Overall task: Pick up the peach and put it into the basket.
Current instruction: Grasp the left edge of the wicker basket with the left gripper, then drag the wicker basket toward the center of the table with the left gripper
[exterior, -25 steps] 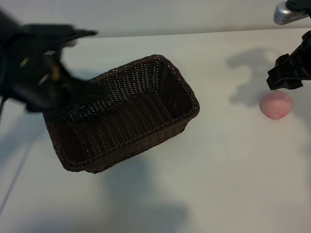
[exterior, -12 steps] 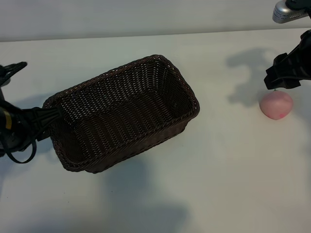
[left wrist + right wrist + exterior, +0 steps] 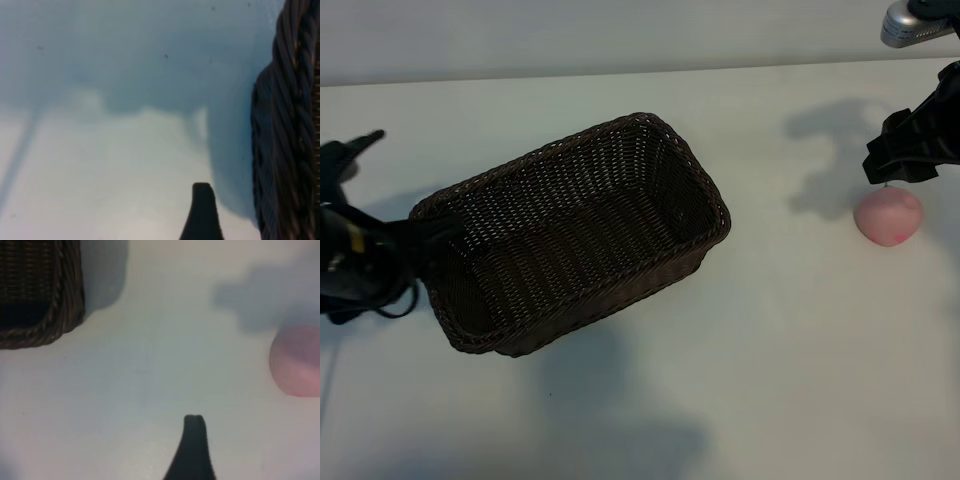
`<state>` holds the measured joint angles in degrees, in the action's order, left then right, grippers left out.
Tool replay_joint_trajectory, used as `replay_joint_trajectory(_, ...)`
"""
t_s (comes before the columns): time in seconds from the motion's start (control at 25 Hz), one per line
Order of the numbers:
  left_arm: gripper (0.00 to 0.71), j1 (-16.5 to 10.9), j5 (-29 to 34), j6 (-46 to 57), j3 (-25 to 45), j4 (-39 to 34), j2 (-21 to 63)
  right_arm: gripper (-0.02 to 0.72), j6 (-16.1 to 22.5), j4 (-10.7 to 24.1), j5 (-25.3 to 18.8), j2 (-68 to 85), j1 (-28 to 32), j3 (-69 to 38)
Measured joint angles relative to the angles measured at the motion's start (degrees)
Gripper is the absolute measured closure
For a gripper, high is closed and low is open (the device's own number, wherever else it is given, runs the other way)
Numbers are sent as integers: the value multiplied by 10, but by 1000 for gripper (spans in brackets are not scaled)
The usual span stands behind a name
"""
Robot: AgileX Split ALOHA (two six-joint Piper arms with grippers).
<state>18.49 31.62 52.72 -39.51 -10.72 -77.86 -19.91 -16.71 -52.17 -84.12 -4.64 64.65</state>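
One open finger sits outside the basket's braided rim (image 3: 292,125), the other above the basket's inside, so my left gripper should go on descending before it closes on the basket's end (image 3: 434,295).
The pale-pink peach (image 3: 888,217) lies on the white table at the far right, and shows again in the right wrist view (image 3: 297,362). My right gripper (image 3: 902,172) hangs open just behind and above it. One dark finger (image 3: 195,445) shows there, well to the side of the fruit, with nothing held. The dark-brown wicker basket (image 3: 705,205) stands empty left of centre, set at an angle. My left gripper (image 3: 390,200) is open at the basket's left end. One of its fingers (image 3: 202,215) sits outside the braided rim (image 3: 290,125).
A silver fitting (image 3: 915,25) juts in at the top right corner. The table's far edge (image 3: 620,72) meets a pale wall. Bare white tabletop (image 3: 790,350) stretches between basket and peach and along the front.
My left arm has swung off the basket's left half, down and out to its left end, opening a little. The right gripper has hardly shifted. Basket and peach have stayed put.
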Motion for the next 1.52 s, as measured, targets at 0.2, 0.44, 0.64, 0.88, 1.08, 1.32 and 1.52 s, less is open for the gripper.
replay_joint_trajectory(0.2,137,0,-47,-28,0,42,-62,109,0,-1,0,0,0,0)
replay_joint_trajectory(0.44,137,0,-81,-38,0,52,-131,109,0,-4,0,0,0,0)
replay_joint_trajectory(0.64,137,0,-96,-46,0,60,-151,109,0,-4,0,0,0,0)
replay_joint_trajectory(0.88,196,0,-111,-47,0,69,-153,109,0,-4,0,0,0,0)
replay_joint_trajectory(1.08,361,-1,-125,-42,0,76,-153,109,0,-4,0,0,0,0)
replay_joint_trajectory(1.32,361,-1,-132,-43,0,80,-153,109,0,-4,0,0,0,0)
replay_joint_trajectory(1.52,362,-1,-145,-43,1,87,-132,109,0,-4,0,0,0,0)
